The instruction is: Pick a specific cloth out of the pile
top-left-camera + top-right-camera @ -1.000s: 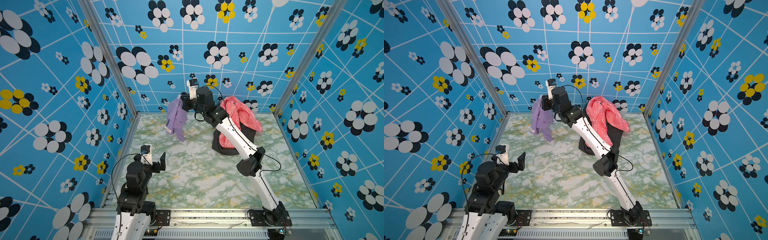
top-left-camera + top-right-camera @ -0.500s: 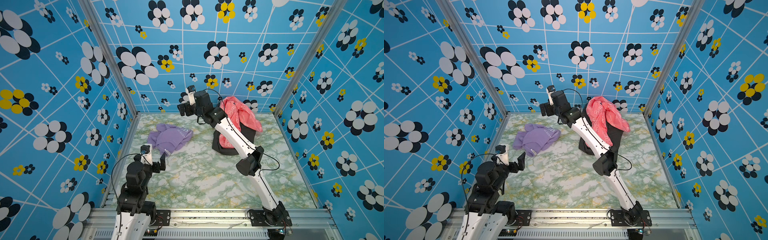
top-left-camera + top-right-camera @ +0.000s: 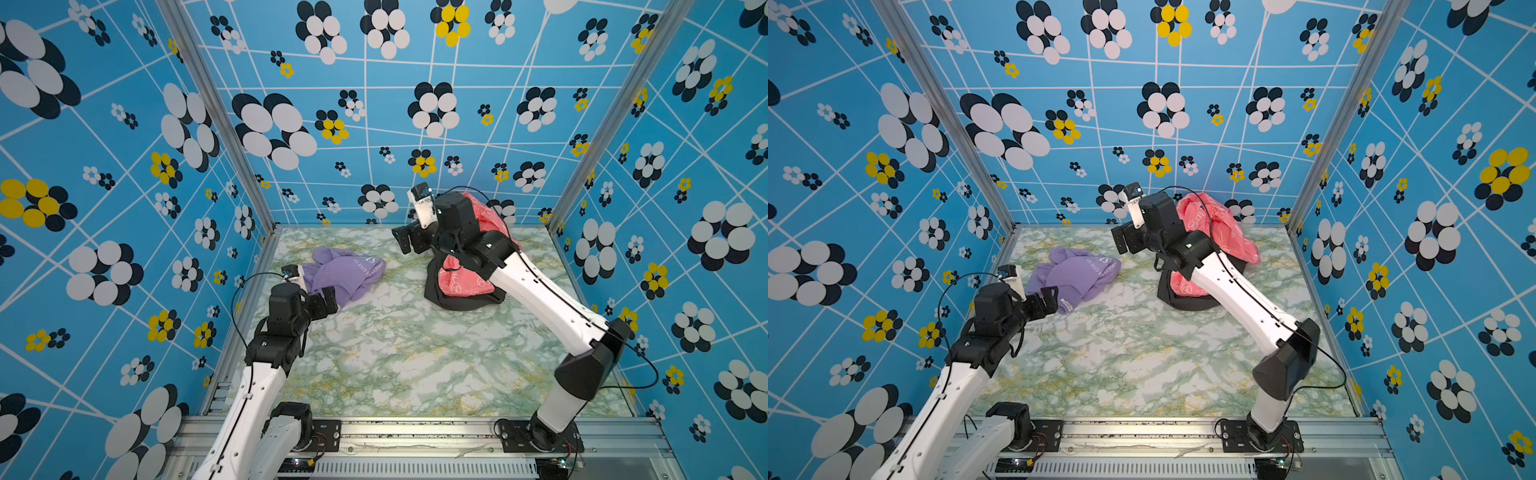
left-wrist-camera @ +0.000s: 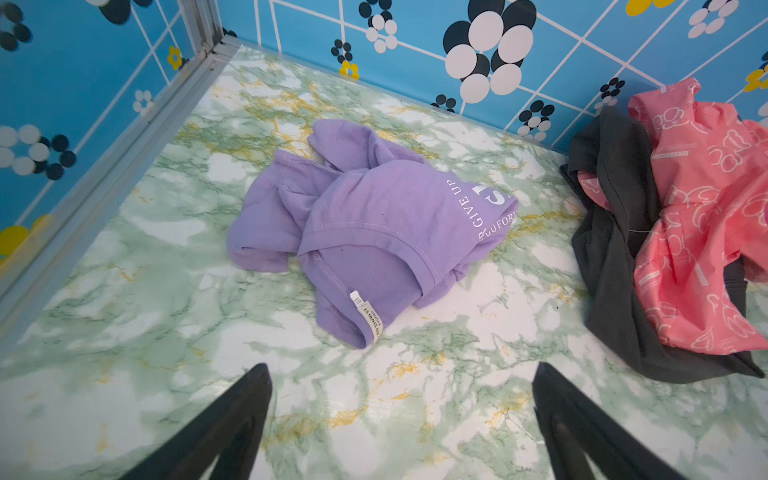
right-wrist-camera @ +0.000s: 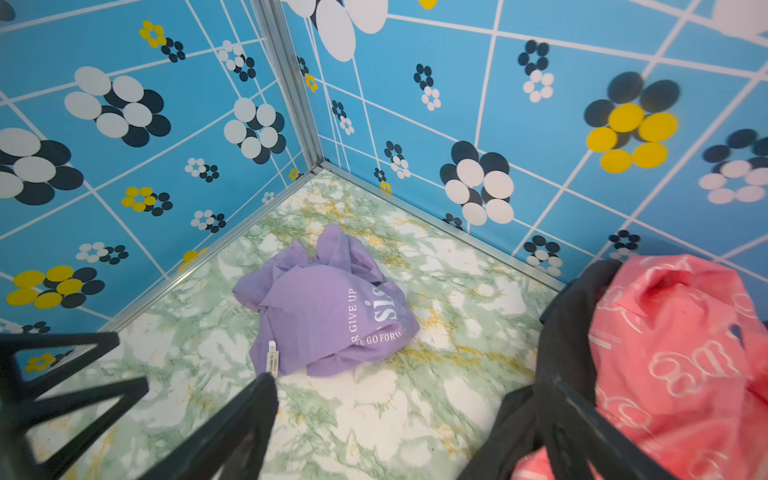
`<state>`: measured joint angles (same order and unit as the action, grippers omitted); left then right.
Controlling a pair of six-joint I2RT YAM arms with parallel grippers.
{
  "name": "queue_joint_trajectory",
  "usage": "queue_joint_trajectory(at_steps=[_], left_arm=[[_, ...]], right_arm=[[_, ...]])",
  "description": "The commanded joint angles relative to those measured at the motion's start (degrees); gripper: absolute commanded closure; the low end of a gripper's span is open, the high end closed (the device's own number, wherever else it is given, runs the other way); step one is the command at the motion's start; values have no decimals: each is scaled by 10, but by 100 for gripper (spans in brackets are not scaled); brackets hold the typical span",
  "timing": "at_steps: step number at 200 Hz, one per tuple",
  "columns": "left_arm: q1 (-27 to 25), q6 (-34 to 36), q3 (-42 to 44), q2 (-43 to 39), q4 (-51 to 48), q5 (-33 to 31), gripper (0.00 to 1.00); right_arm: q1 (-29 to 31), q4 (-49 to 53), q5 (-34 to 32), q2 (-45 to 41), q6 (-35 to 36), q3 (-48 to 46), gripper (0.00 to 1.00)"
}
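The lilac cloth (image 3: 345, 273) lies short of the back corner, across from my right gripper. My left gripper should therefore take hold of the cloth and bring it into that corner (image 3: 284, 237).
The cloth (image 3: 347, 274) (image 3: 1077, 274), lilac with white lettering and a small white label, lies crumpled on the marble table at the back left, apart from the pile. It also shows in both wrist views, cloth (image 4: 365, 232) (image 5: 328, 311). The pile (image 3: 467, 284) (image 3: 1219, 235) is a coral-pink printed cloth over a black garment at the back right. My right gripper (image 3: 406, 242) (image 3: 1124, 242) (image 5: 405, 386) hangs open and empty between cloth and pile, close beside the pile. My left gripper (image 3: 324, 303) (image 3: 1043, 301) (image 4: 400, 374) stands open just in front of the cloth, holding nothing.
Blue flower-patterned walls with metal corner posts (image 3: 216, 120) close in the marble table (image 3: 415, 353) on three sides. The right arm's forearm (image 3: 540, 291) crosses over the front of the pile. A metal rail (image 3: 415, 428) runs along the near edge.
The right gripper, shut on the hanging lilac cloth at the back, opened. The cloth dropped onto the table at the left. The right gripper then drew right toward the pile. The left arm moved toward the cloth.
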<state>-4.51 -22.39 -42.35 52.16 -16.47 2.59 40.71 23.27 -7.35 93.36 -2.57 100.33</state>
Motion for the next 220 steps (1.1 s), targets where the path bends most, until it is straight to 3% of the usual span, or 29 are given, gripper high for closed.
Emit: queue_joint_trajectory(at_steps=[1,56,102,147,163,184,220], left_arm=[[5,-96,-52,69,10,37,0],[6,-276,-94,236,86,67,9],[-1,-302,-175,384,43,90,13],[-25,-307,-237,488,5,50,17],[-28,-309,-264,524,-8,47,23],[-30,-311,-288,566,-11,44,39],[-24,-317,-298,594,10,36,92]], right_arm=[[-28,-90,-17,-80,-32,-125,1],[-86,-115,-15,-250,-75,-339,1],[-111,-104,-13,-312,-87,-413,1],[-122,-101,-5,-329,-104,-435,1],[-123,-101,-1,-329,-107,-437,1],[-125,-99,-1,-329,-109,-438,1],[-131,-98,3,-331,-117,-444,1]])
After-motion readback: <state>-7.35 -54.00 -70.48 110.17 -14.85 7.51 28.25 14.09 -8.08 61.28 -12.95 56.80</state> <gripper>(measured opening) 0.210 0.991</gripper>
